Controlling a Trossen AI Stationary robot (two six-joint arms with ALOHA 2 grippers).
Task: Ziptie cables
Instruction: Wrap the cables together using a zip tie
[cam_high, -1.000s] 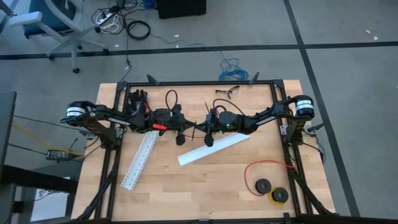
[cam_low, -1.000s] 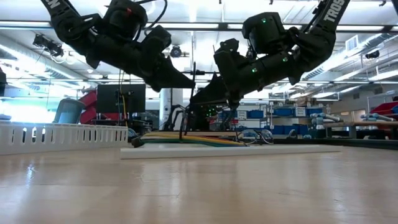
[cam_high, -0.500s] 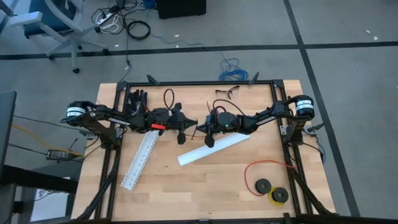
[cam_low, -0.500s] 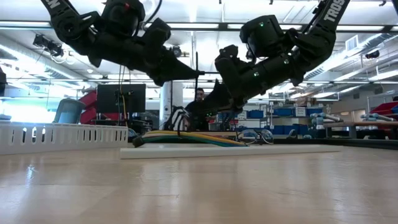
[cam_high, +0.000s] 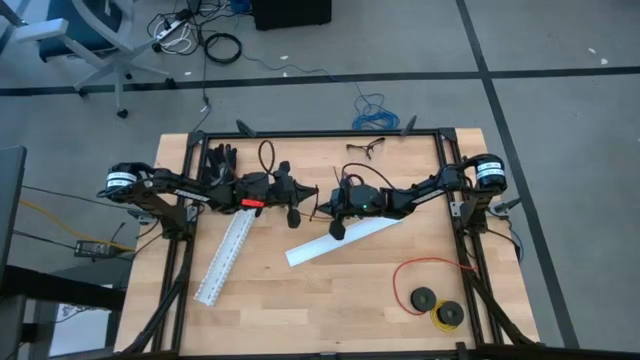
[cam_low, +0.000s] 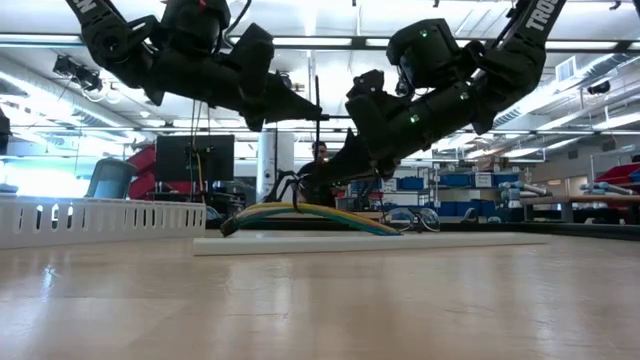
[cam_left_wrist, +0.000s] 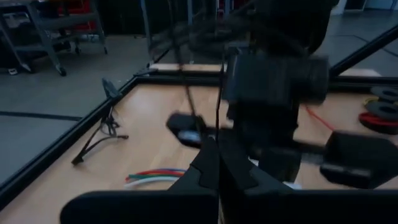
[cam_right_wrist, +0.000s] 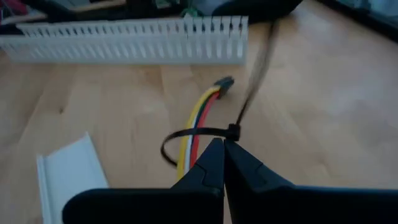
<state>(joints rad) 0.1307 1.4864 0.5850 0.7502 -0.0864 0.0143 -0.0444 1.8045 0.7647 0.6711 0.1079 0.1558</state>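
Observation:
The zip tie's loop (cam_right_wrist: 170, 147) hangs wide around the raised cables, so next my right gripper opens, puts its fingers on both sides of the zip tie's tail and pushes the head (cam_right_wrist: 233, 132) down to the cables.
The cables (cam_right_wrist: 198, 118) are a thin bundle of yellow, red and white wires ending in a small dark plug (cam_right_wrist: 224, 83). In the low view the cables (cam_low: 300, 212) arch up over a flat white channel (cam_low: 370, 243). A black zip tie (cam_right_wrist: 186, 135) loops around the bundle, and its thin tail (cam_low: 318, 95) sticks upward. My left gripper (cam_low: 316, 116) is shut on that tail. My right gripper (cam_right_wrist: 222, 146) is shut at the loop, right by the tie's head (cam_right_wrist: 233, 130). Over the table's middle, the left gripper (cam_high: 308, 204) and the right gripper (cam_high: 320, 207) nearly meet tip to tip. My left gripper pinches the zip tie's tail (cam_left_wrist: 217, 109) between its two fingertips. It comes nearly level from the table's left, and the tail runs up past the fingertips. My right gripper pinches the zip tie at the loop beside its head (cam_right_wrist: 227, 132), slanting down from the table's right. Its own fingertips hide the exact spot. The loop hangs clear of the table with the bundle's middle raised in it, and the bundle's ends rest below.
A long slotted white channel (cam_high: 228, 255) lies at the left and a flat white one (cam_high: 345, 240) under the grippers. A red wire loop with black spools (cam_high: 430, 290) is at the near right. A black glove (cam_high: 220, 160) and glasses (cam_high: 365, 148) lie at the far edge.
My left gripper has tipped up toward level, and its tip has risen with the zip tie's tail. The bundle's middle has lifted from lying flat on the table behind the white channel into an arch, while its ends stay down. Both grippers stay shut.

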